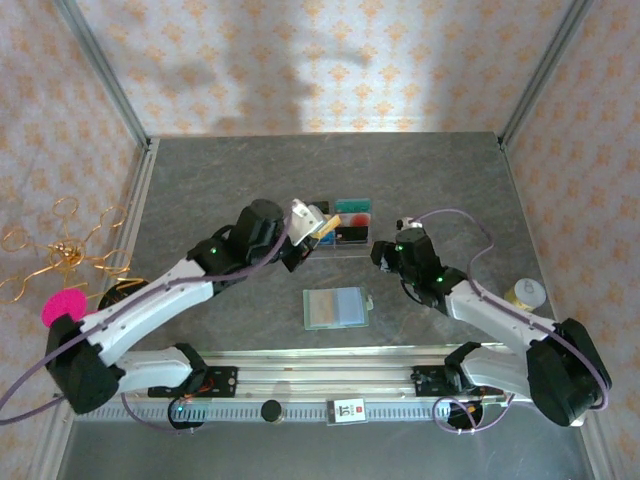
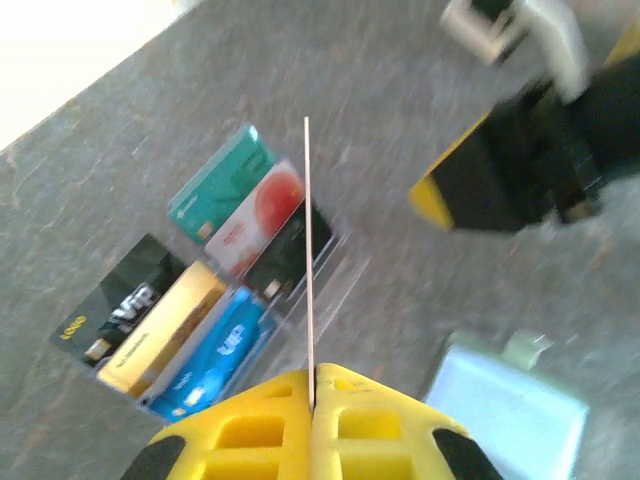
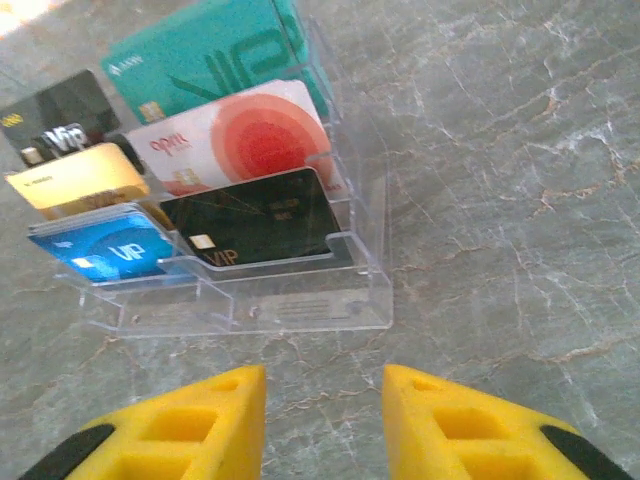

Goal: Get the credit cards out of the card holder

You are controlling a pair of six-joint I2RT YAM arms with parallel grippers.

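Observation:
The thin card's loose end (image 2: 307,130) sticks out free over the clear tray, so my left gripper should keep turning the card until it slides in next to the gold card (image 2: 165,330).
The card holder (image 1: 336,307) lies unfolded and flat on the table, a pale green rectangle with bluish clear pockets; the left wrist view has it at the lower right (image 2: 510,410). My left gripper (image 1: 320,228) hovers over the left end of the clear tray, shut on one thin credit card (image 2: 307,250), which stands edge-on between the yellow fingers (image 2: 370,420). My right gripper (image 3: 325,400) is open with nothing between its fingers, low over the table just short of the tray's near wall. In the top view the right gripper (image 1: 380,255) sits right of the tray.
A clear plastic tray (image 1: 352,226) holds several colourful cards: teal, pink, black, gold and blue (image 3: 240,150). A gold wire stand (image 1: 60,255) and a pink disc (image 1: 62,305) sit at the far left. A small jar (image 1: 522,293) stands at the right edge.

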